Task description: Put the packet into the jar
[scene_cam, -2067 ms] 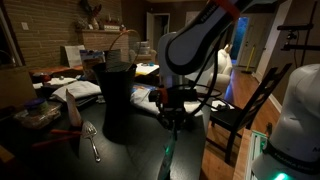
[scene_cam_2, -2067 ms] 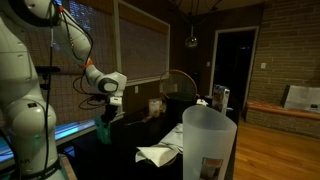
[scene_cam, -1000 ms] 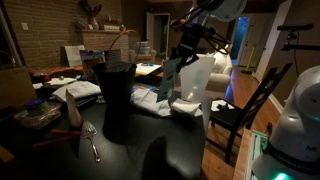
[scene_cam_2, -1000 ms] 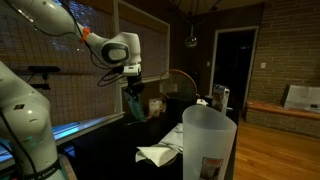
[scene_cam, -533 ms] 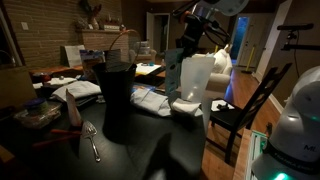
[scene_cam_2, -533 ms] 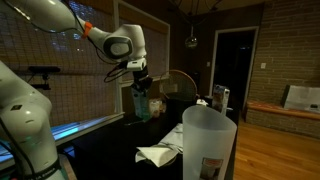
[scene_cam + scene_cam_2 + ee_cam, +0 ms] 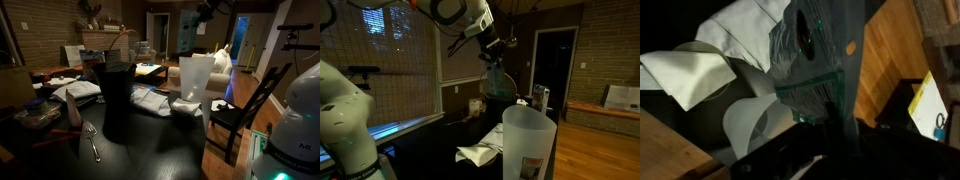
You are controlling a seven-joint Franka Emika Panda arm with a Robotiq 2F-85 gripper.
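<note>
My gripper has the packet [image 7: 498,76] hanging to one side of the jar, so I should swing it over to the jar's opening [image 7: 530,116] before I lower it in.
My gripper [image 7: 490,47] is high above the dark table and shut on the packet [image 7: 495,78], a thin dark green-teal strip that hangs down from the jaws. In the wrist view the packet [image 7: 810,60] runs out from the jaws [image 7: 827,122] over white paper and a pale curved rim. In an exterior view the gripper [image 7: 205,12] sits at the top edge, above the jar [image 7: 195,78]. The jar is tall, translucent, whitish and upright on the table; it also stands in the near foreground [image 7: 528,145].
A taller black cylinder [image 7: 117,100] stands beside the jar. Crumpled white paper [image 7: 152,100] lies between them. A spoon [image 7: 92,140] and red pliers [image 7: 62,135] lie near the table's front. A chair [image 7: 245,110] stands at the table's side.
The gripper has risen from table height to well above the jar, carrying the hanging packet with it, and has moved across toward the jar.
</note>
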